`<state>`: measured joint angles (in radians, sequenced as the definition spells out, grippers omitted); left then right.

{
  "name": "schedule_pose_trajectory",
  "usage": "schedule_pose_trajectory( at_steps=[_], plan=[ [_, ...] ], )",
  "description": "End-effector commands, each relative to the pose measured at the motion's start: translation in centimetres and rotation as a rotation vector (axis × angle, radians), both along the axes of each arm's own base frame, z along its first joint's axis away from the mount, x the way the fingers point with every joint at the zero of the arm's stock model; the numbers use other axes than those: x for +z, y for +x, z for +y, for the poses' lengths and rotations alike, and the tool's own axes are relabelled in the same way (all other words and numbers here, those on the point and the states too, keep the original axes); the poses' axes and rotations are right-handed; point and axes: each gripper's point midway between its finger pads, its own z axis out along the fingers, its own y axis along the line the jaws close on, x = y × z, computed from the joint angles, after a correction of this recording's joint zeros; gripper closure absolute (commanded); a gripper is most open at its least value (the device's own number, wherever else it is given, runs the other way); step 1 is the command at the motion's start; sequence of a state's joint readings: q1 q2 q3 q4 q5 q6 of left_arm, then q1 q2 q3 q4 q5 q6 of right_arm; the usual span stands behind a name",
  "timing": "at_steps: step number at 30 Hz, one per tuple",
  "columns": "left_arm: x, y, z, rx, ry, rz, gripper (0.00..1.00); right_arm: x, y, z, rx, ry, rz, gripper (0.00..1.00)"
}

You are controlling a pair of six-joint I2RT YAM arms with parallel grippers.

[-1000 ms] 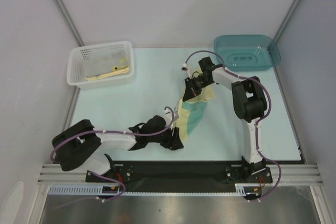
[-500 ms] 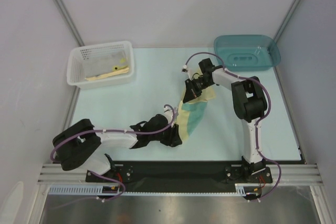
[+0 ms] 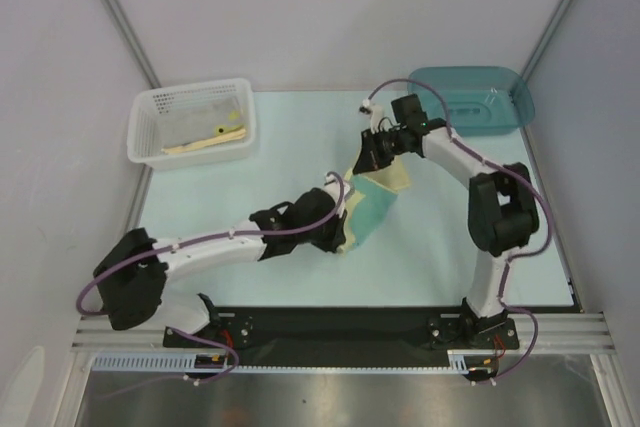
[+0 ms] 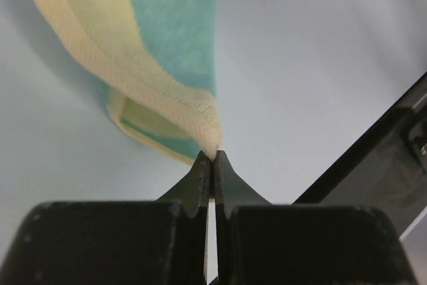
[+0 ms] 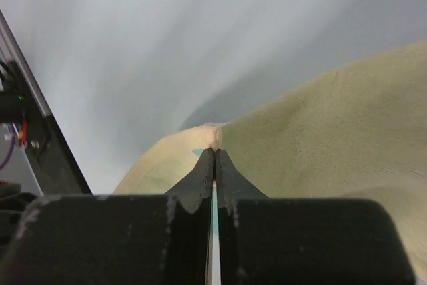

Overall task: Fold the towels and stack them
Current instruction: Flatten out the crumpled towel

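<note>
The towel slants bunched (image 3: 366,209) between my two grippers, so my left gripper should move the towel's near corner over to the table's back (image 3: 318,117), in line with my right gripper, before I fold.
A yellow and teal towel (image 3: 372,205) hangs stretched between my two grippers above the middle of the table. My left gripper (image 3: 342,237) is shut on its near corner; in the left wrist view the yellow hem (image 4: 200,108) runs into the closed tips of that gripper (image 4: 213,157). At the far end, my right gripper (image 3: 372,155) is shut on the towel's other corner, and the right wrist view shows pale yellow cloth (image 5: 320,138) pinched at the tips of this gripper (image 5: 214,151). More folded towels lie in the white basket (image 3: 142,143).
The white basket stands at the back left of the pale table (image 3: 250,197). A teal plastic bin (image 3: 470,99) stands at the back right. The black base rail (image 3: 330,325) runs along the near edge. Grey walls close in both sides.
My left gripper has closed on the towel's near corner and lifted it up and away from the near edge. The right gripper has lifted its corner up.
</note>
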<state>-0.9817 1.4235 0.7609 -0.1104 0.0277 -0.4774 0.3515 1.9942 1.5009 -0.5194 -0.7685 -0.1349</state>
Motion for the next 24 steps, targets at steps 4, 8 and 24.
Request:
schedule_pose_trajectory(
  at_steps=[4, 8, 24],
  plan=[
    [15.6, 5.7, 4.0, 0.063, 0.133, -0.38, 1.0, 19.7, 1.8, -2.5, -0.279, 0.138, -0.458, 1.0],
    [24.2, 5.9, 5.8, 0.068, 0.12, -0.51, 1.0, 29.7, -3.4, -5.0, -0.328, 0.23, -0.696, 1.0],
    [36.9, -0.7, 7.0, -0.128, -0.15, -0.644, 1.0, 40.0, -17.7, -10.0, -0.378, 0.376, -0.955, 1.0]
  ],
)
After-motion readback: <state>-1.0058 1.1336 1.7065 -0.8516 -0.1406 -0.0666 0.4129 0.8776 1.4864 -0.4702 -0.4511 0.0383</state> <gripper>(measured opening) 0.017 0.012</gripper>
